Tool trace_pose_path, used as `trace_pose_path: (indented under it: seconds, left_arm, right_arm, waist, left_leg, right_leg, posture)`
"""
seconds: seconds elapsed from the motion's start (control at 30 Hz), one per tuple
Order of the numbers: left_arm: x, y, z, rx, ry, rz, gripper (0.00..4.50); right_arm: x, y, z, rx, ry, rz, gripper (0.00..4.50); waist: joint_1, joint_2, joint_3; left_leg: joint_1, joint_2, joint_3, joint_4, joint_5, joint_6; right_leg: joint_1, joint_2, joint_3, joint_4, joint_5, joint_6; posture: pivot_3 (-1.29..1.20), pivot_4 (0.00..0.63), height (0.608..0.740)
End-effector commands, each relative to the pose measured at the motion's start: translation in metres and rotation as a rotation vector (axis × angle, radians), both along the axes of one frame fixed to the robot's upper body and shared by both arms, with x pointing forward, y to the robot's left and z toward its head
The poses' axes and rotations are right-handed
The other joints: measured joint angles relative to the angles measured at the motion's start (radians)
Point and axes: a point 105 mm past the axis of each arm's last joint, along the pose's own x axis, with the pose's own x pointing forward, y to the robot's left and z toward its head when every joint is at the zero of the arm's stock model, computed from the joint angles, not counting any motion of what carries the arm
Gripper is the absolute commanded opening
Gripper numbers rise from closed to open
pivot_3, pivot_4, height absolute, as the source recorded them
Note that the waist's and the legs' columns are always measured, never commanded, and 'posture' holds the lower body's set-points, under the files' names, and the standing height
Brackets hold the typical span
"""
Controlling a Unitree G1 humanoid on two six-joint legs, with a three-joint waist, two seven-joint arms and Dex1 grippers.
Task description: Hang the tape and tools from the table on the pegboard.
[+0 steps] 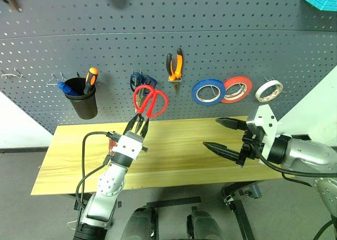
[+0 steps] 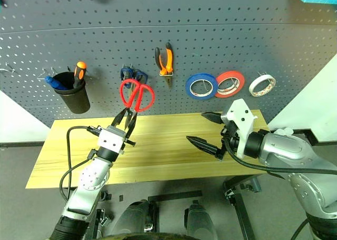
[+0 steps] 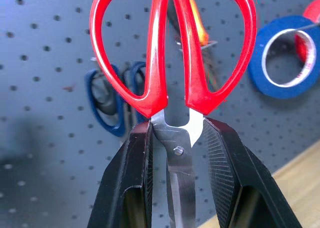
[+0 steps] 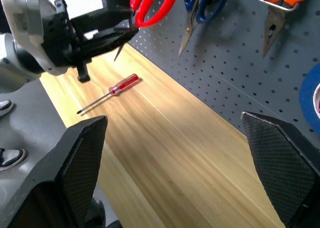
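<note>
The red-handled scissors' open handles (image 1: 149, 100) are facing the blue-handled scissors' hook (image 1: 136, 73), so my left gripper keeps going toward the pegboard until the hook carries them, and then lets go.
My left gripper (image 1: 140, 125) is shut on the blades of the red-handled scissors (image 1: 150, 101). It holds them handles up, in front of the dark grey pegboard (image 1: 221, 35) and above the wooden table (image 1: 184, 153). In the left wrist view the black fingers (image 3: 225, 178) clamp the silver blades just below the red handles (image 3: 172, 48). The orange-and-black pliers (image 1: 175, 65) and the cream tape (image 1: 269, 90) hang on the pegboard. The thin red-handled screwdriver (image 4: 112, 90) lies on the table near my left hand. Over the table's right part my right gripper (image 1: 211, 132) stands wide open, holding nothing.
Blue-handled scissors (image 1: 141, 81) hang just behind the red ones. A black cup (image 1: 84, 100) on the board holds an orange and a blue screwdriver. A blue roll (image 1: 208, 91) and a red-orange roll (image 1: 237, 89) hang between the pliers and the tape. Bare hooks (image 1: 10, 74) stick out at the far left.
</note>
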Motion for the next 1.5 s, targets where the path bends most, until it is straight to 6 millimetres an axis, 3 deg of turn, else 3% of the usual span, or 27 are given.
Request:
trace_pose_path:
  seconds: [0.03,0.27,0.63,1.5]
  left_arm:
    - [0.004,0.004,0.012,0.001,-0.058,0.024,1.10]
    - [0.020,0.015,0.011,0.000,-0.050,0.086,1.10]
    - [0.041,0.013,0.005,0.035,-0.045,0.107,1.10]
    - [0.064,0.002,-0.007,0.022,-0.020,0.137,1.10]
  right_arm:
    - [-0.001,0.003,0.009,0.006,-0.050,0.017,4.50]
    - [-0.001,0.003,0.009,0.003,-0.050,0.017,4.50]
    - [-0.003,0.005,0.009,0.006,-0.050,0.015,4.50]
    - [-0.009,0.003,0.019,0.040,-0.078,0.019,4.50]
  waist:
    - [0.001,0.000,0.000]
    - [-0.001,0.000,0.000]
    - [0.000,0.000,0.000]
    - [-0.002,0.000,0.000]
  left_leg:
    - [0.000,0.000,0.000,0.001,0.000,0.000]
    - [0.000,0.000,0.000,0.008,0.000,0.000]
    - [0.000,0.000,0.000,0.011,0.000,0.001]
    - [0.000,0.000,0.000,0.012,0.000,0.001]
  right_leg:
    - [0.000,0.000,0.000,0.001,0.000,0.000]
    - [0.001,0.001,0.000,0.007,0.000,0.000]
    - [0.002,0.001,0.000,0.008,0.001,0.002]
    - [0.001,0.001,0.000,0.009,0.001,0.003]
  posture:
    - [-0.01,0.093,0.740]
    - [-0.02,0.095,0.740]
    - [-0.02,0.096,0.740]
    - [-0.04,0.100,0.740]
